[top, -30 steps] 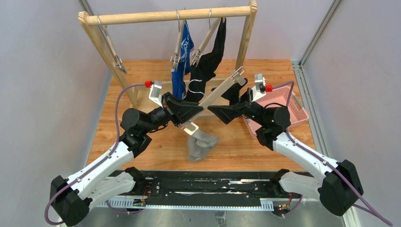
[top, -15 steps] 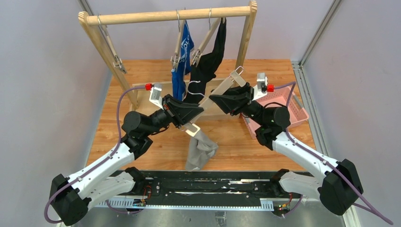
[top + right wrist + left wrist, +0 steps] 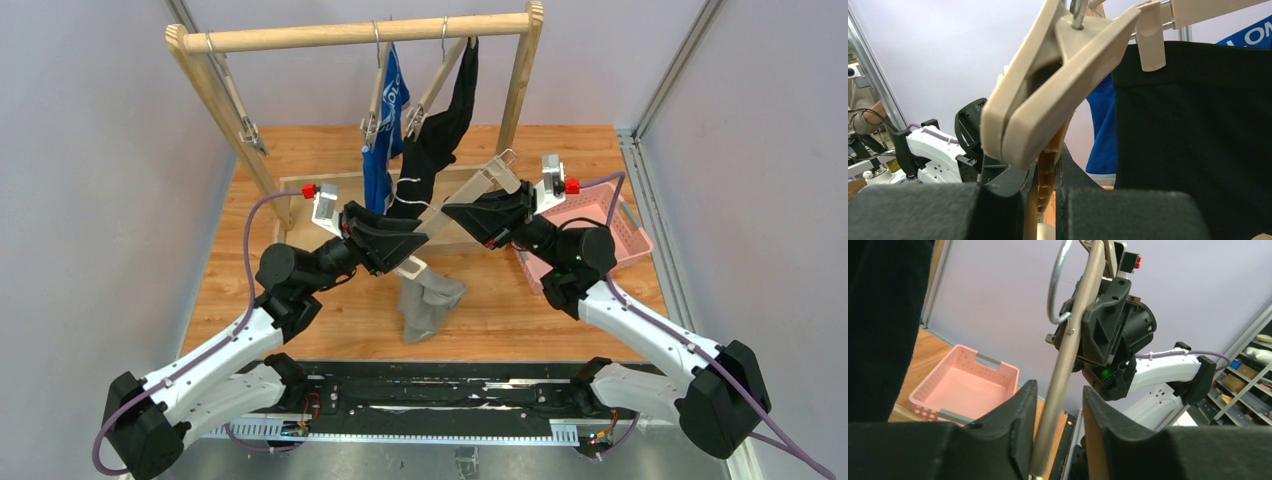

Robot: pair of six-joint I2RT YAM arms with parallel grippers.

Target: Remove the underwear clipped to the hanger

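Note:
Next, I clamp the hanger's bar with my left gripper, because the bar is loose in it, before my right gripper leaves the bar for the grey-beige underwear.
A wooden clip hanger slants across the table's middle, off the rack. Grey-beige underwear hangs from its lower clip, the bottom free above the table. My right gripper is shut on the hanger's upper half; in the right wrist view the jaws pinch the wooden bar below a beige clip. My left gripper is at the lower half, open, the bar running loose between its fingers. Blue underwear and black underwear hang clipped on the rack.
The wooden rack stands at the back, with an empty clip hanger at its left end. A pink basket sits at the right, behind my right arm. Grey walls close in on both sides.
My right gripper moved onto the hanger's upper half and shut on it. My left gripper then opened, letting go of the bar. The grey-beige underwear swung slightly.

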